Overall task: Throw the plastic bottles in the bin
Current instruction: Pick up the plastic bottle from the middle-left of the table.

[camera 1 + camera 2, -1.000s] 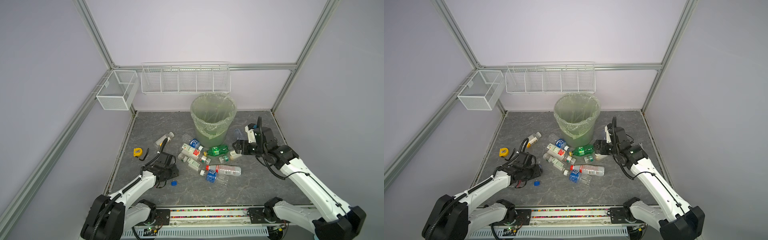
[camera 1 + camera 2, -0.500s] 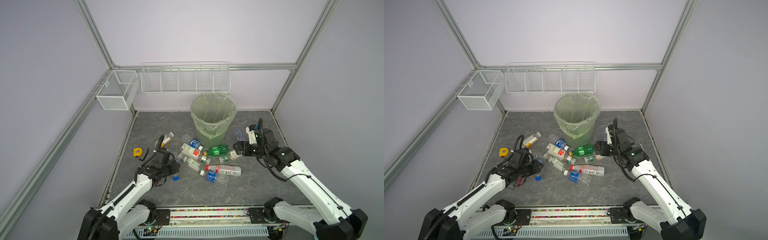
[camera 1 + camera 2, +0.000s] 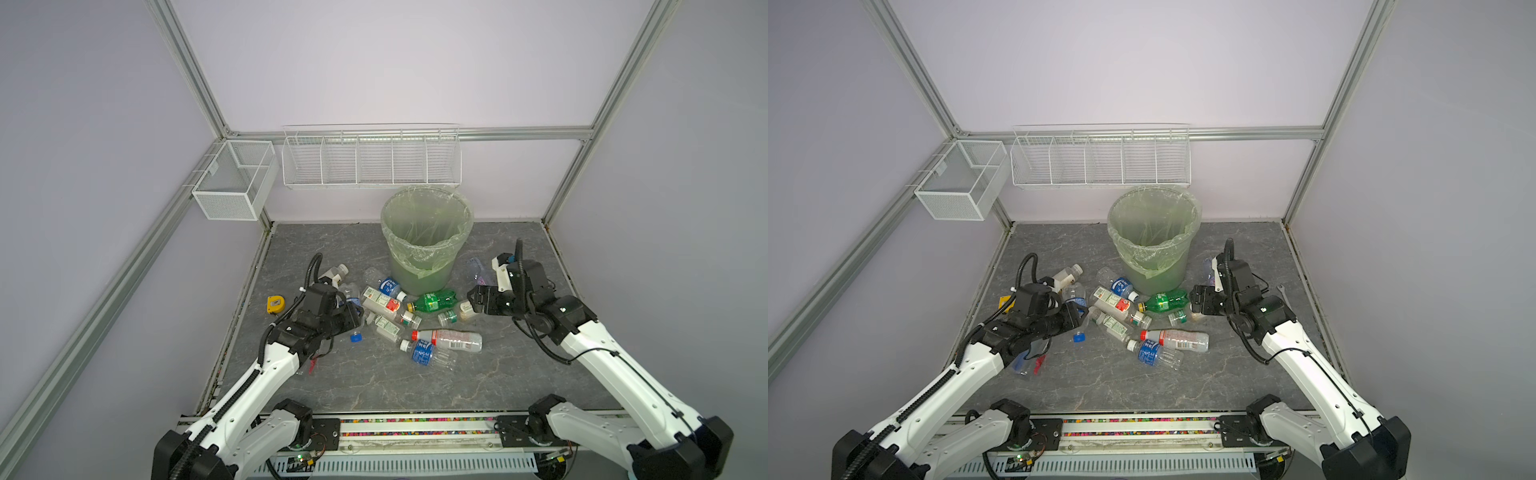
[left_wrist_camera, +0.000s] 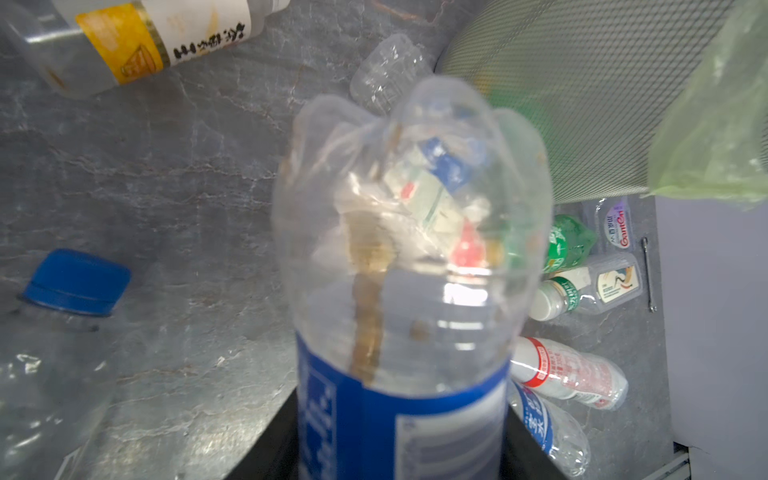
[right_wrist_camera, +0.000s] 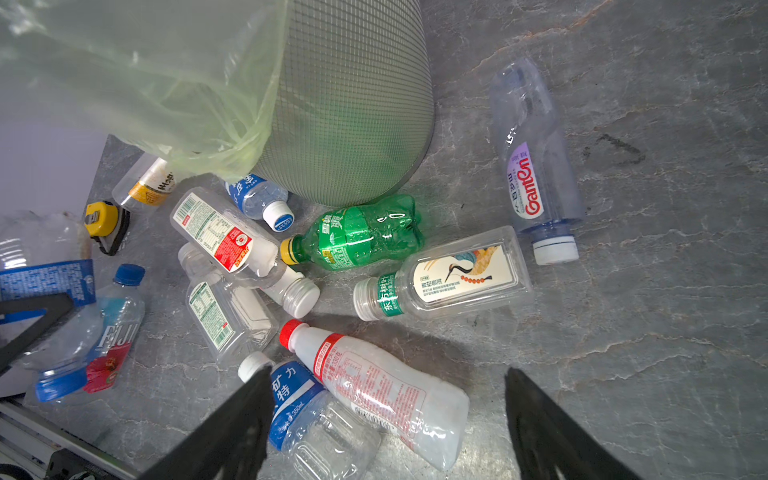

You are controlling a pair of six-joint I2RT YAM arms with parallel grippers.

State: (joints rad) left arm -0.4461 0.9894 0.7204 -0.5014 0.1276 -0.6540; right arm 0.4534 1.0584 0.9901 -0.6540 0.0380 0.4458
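Observation:
The clear bottle is in my left gripper, held around its blue label (image 4: 400, 424) and free of the heap, so I should keep raising it until it hangs over the bin's opening (image 3: 1154, 216).
The pale-green bin (image 3: 426, 232) (image 3: 1154, 232) stands at the back middle of the floor. Plastic bottles lie in a heap in front of it, among them a green one (image 3: 432, 301) (image 5: 357, 237) and a red-capped one (image 3: 449, 338) (image 5: 374, 382). My left gripper (image 3: 351, 313) (image 4: 401, 436) is shut on a clear blue-labelled bottle (image 4: 407, 257), whose base points toward the bin. A Fiji bottle (image 5: 104, 332) lies under the left arm. My right gripper (image 3: 473, 301) (image 5: 384, 399) hangs open above the heap's right side, holding nothing.
A yellow tape measure (image 3: 274, 304) lies left of the heap and a small wrench (image 3: 1281, 289) lies near the right wall. A white mesh box (image 3: 232, 183) hangs on the left frame and a long wire rack (image 3: 370, 158) on the back frame. A Ganten bottle (image 5: 532, 166) lies right of the bin.
My left arm has risen, lifting the blue-labelled bottle. The right arm has barely moved.

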